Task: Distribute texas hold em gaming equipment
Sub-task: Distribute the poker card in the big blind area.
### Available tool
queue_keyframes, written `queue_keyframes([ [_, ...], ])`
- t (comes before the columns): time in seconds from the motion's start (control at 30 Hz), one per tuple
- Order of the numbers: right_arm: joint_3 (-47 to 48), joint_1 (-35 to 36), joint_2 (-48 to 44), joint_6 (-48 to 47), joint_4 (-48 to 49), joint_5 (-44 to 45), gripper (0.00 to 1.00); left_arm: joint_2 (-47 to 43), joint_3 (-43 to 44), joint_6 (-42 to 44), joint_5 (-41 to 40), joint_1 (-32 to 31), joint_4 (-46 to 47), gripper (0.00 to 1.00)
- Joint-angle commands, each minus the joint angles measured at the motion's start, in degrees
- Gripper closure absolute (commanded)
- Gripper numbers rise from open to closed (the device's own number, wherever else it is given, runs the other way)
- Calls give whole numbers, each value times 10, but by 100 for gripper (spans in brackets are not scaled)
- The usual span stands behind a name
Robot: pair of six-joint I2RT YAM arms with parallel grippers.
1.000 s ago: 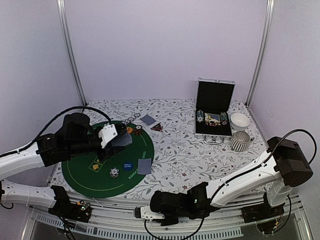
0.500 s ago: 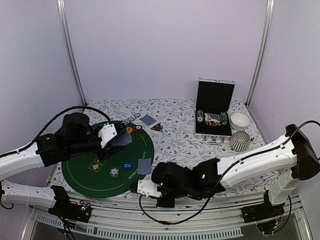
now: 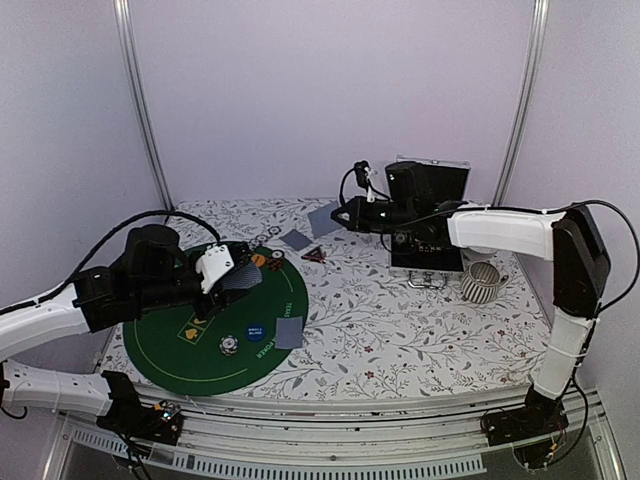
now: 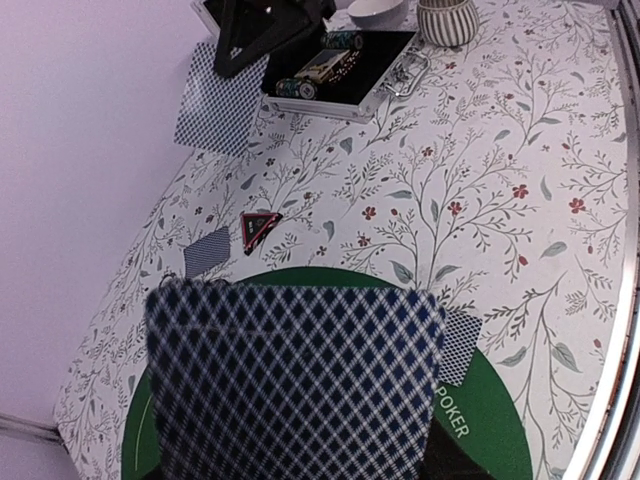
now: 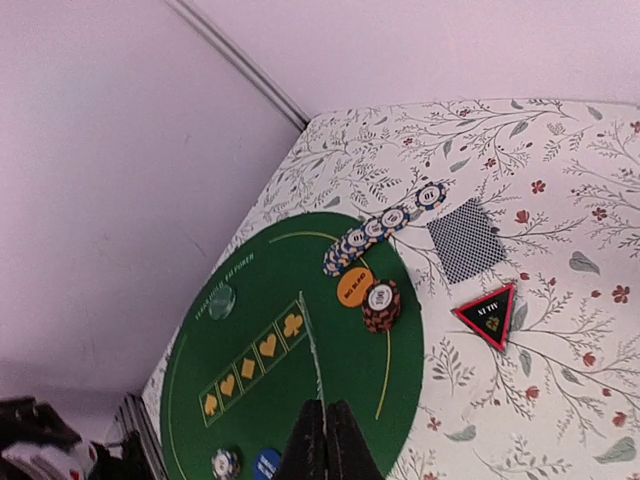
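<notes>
The held card (image 3: pixel 322 219) has its back showing, just like the card (image 3: pixel 296 240) beside the triangular marker, so my right gripper should keep moving it there until the two cards touch.
My left gripper (image 3: pixel 232 272) is shut on a stack of grey-blue-backed playing cards (image 4: pixel 290 385) above the green mat's (image 3: pixel 170 355) far side; the cards hide its fingers in the left wrist view. My right gripper (image 3: pixel 346 214) hangs over the back of the table, left of the case, shut on a single playing card (image 3: pixel 325 218), which shows edge-on (image 5: pixel 316 360) in the right wrist view. One card (image 3: pixel 295 239) and the red-edged triangular marker (image 3: pixel 314 254) lie on the cloth. On the mat lie another card (image 3: pixel 289 332), a blue disc (image 3: pixel 256 332), an orange disc (image 5: pixel 355 287) and poker chips (image 5: pixel 385 225).
The open silver-and-black case (image 3: pixel 430 215) stands at the back right, with a white bowl (image 3: pixel 480 240) and a ribbed cup (image 3: pixel 482 282) beside it. A flowered cloth covers the table. Metal posts stand at both back corners.
My right arm has swung from the table's near edge up to the back beside the case, and its jaws have stayed shut on a card. The left arm has not moved.
</notes>
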Motion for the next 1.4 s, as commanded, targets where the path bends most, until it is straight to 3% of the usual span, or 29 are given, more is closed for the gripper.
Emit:
queue_keyframes([
  [0.0, 57, -5, 115, 257, 213, 20, 98, -7, 4, -5, -9, 8, 17, 52],
  [0.1, 109, -4, 210, 394, 303, 80, 98, -11, 4, -5, -6, 9, 18, 52],
  [0.2, 196, 3, 316, 505, 330, 138, 98, -11, 4, -6, -1, 10, 18, 52],
  [0.47, 421, 23, 494, 571, 256, 239, 98, -21, 1, -8, 5, 11, 20, 52],
  [0.67, 443, 34, 530, 636, 227, 261, 94, -23, 0, -7, 10, 13, 22, 51],
  [1.17, 440, 58, 541, 665, 206, 242, 86, -26, 1, -7, 14, 18, 21, 51],
  [1.27, 436, 58, 536, 660, 205, 246, 82, -27, 1, -8, 14, 19, 21, 51],
  [1.37, 423, 58, 524, 659, 207, 245, 68, -28, 1, -7, 14, 20, 21, 51],
])
